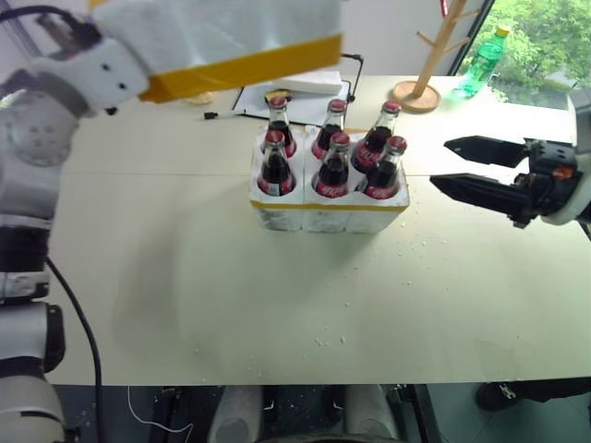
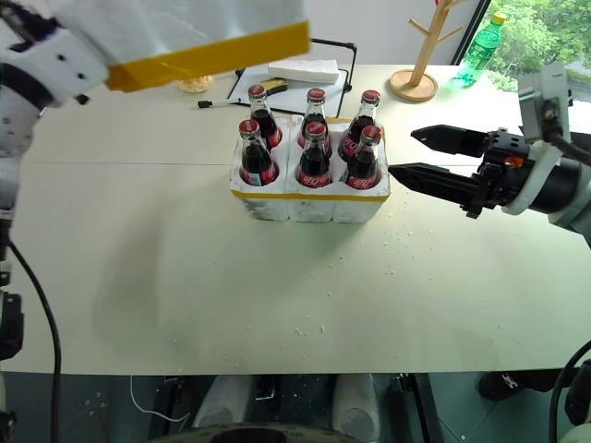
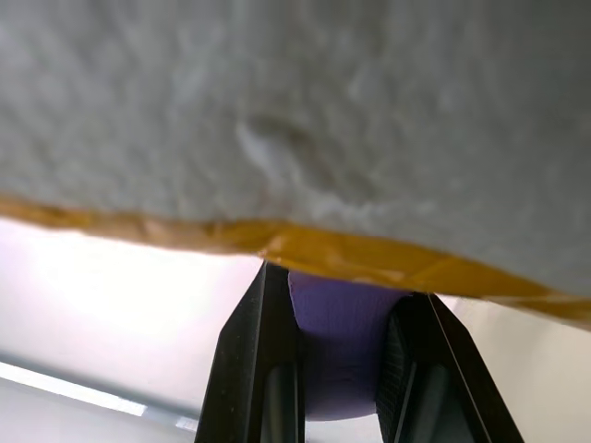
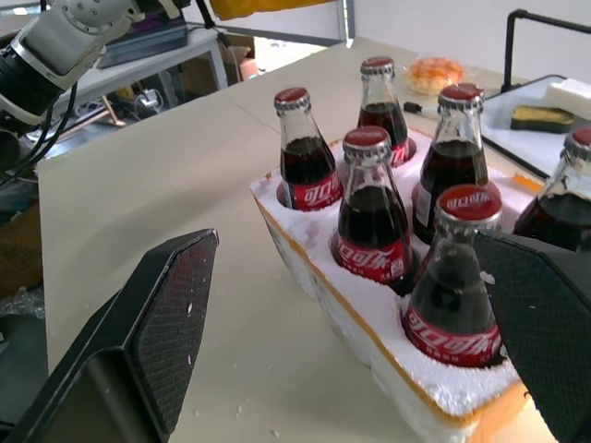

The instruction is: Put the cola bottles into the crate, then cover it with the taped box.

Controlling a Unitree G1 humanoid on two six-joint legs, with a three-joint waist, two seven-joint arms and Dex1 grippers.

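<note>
The robot's left gripper keeps carrying the taped box by its purple handle until the box covers their caps (image 1: 340, 138), since upright cola bottles (image 1: 332, 168) fill the crate's holes.
Six cola bottles (image 1: 332, 166) with red caps stand upright in the wells of the crate (image 1: 328, 214), a low white foam tray with a yellow band, at the middle of the table. The taped box (image 1: 231, 37), white foam with a yellow tape band, hangs tilted in the air above the table's far left, behind and left of the crate. My left gripper (image 3: 342, 286) is shut on a purple piece at the box, with the black fingers (image 3: 249, 369) running up to the tape. My right gripper (image 1: 440, 163) hovers open just right of the crate, pointing at the bottles and holding nothing.
A green plastic bottle (image 1: 482, 63) and a wooden stand (image 1: 420, 88) sit at the far right corner. A black tray with a white foam piece (image 1: 309, 85) lies behind the crate. Foam crumbs (image 1: 332, 340) dot the table near its front edge.
</note>
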